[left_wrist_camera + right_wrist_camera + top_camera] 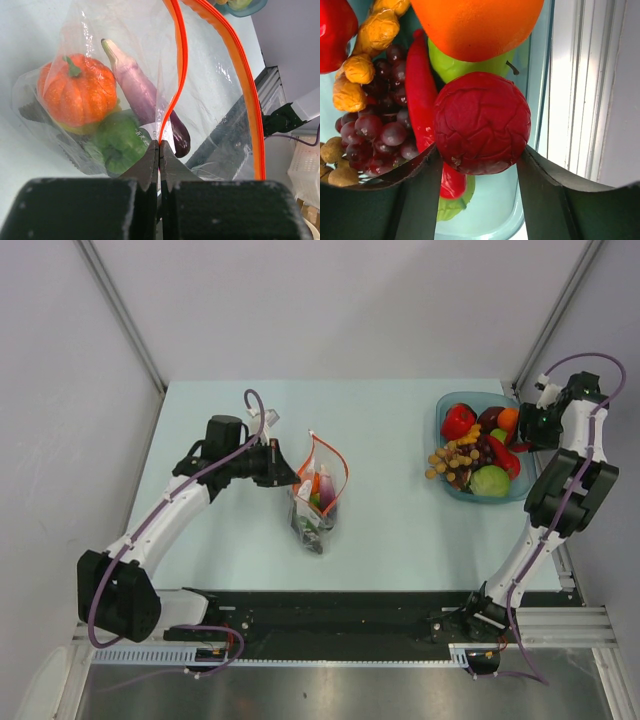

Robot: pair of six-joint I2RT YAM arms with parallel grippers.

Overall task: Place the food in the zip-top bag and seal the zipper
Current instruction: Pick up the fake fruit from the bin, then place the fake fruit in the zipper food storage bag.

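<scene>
My right gripper carries on moving the ball until it hangs inside the bag's opening, because the bag's opening [322,471] is open wide enough for the dark red ball [482,122].
The clear zip-top bag [320,502] lies mid-table with its mouth open and its orange-red zipper [338,455] arching upward. My left gripper [290,477] is shut on the bag's mouth edge at the zipper [180,65], fingertips together [159,145]. Inside the bag are an orange pumpkin [77,90], a purple eggplant [145,95] and a green pepper [117,142]. My right gripper [528,428] is over the blue tray's right side, its fingers pressed on both sides of a dark red wrinkled ball [481,122].
The blue tray [445,405] at the back right holds more food: a red pepper [458,421], a green cabbage [490,481], a red chili [420,95], purple grapes [380,130] and an orange [475,22]. The tray wall [540,100] stands just right of the ball.
</scene>
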